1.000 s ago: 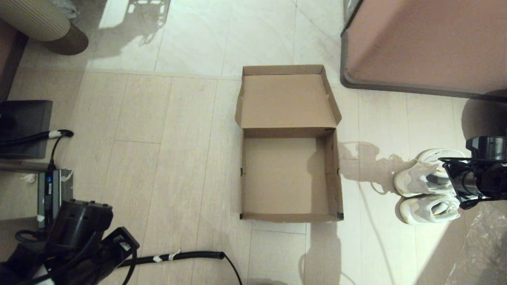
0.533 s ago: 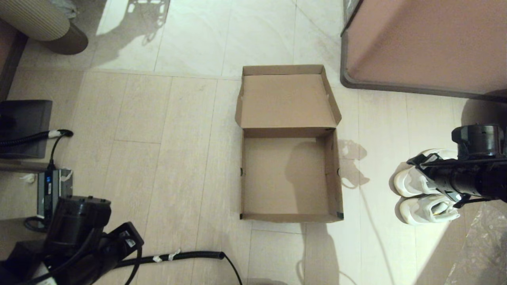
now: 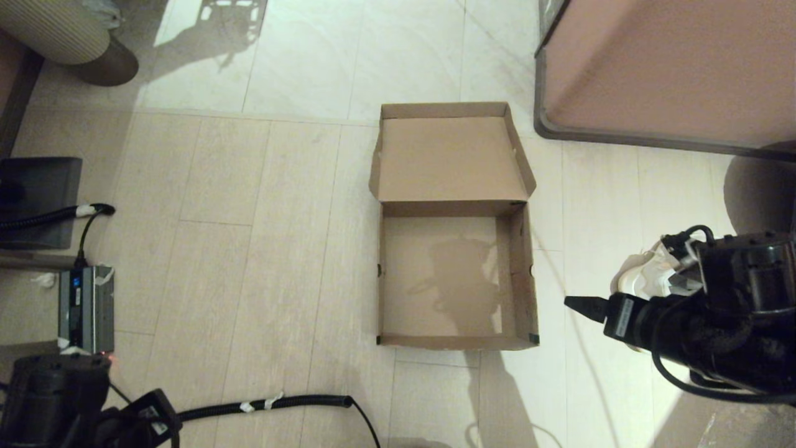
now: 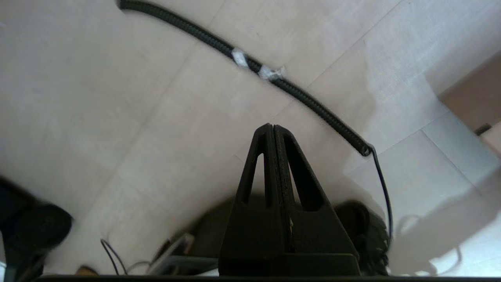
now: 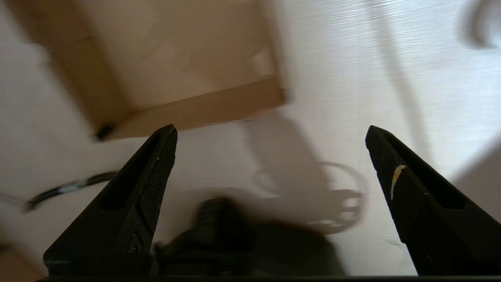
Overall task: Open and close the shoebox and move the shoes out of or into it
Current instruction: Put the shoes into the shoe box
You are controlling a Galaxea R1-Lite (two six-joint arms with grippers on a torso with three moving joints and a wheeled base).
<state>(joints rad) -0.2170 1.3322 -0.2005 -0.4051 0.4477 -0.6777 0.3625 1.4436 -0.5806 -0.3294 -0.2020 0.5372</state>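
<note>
The white shoes are under my right arm while my empty right gripper is pointing at the empty shoebox (image 3: 444, 280). Next, I swing back and grab the shoes (image 3: 645, 277) from above.
The brown cardboard shoebox (image 3: 454, 280) stands open in the middle of the floor, its lid (image 3: 451, 158) flipped back, and nothing lies inside it. The white shoes (image 3: 647, 275) sit on the floor to its right, mostly hidden under my right arm. My right gripper (image 3: 584, 306) points left toward the box's right wall, a short way off it. In the right wrist view this gripper (image 5: 270, 133) is wide open and empty, with a corner of the shoebox (image 5: 176, 58) ahead. My left gripper (image 4: 271, 127) is shut on nothing, parked low at the near left.
A large pinkish-brown cabinet (image 3: 671, 68) fills the far right. A black corrugated cable (image 3: 280, 403) lies on the floor near the box's front left. A small power unit (image 3: 86, 308) and a dark block (image 3: 37, 199) stand at the left, a ribbed beige object (image 3: 56, 28) at the far left.
My right arm has swung up and nearer, turning from over the shoes to point left at the box. The left arm has drawn back toward the near left corner.
</note>
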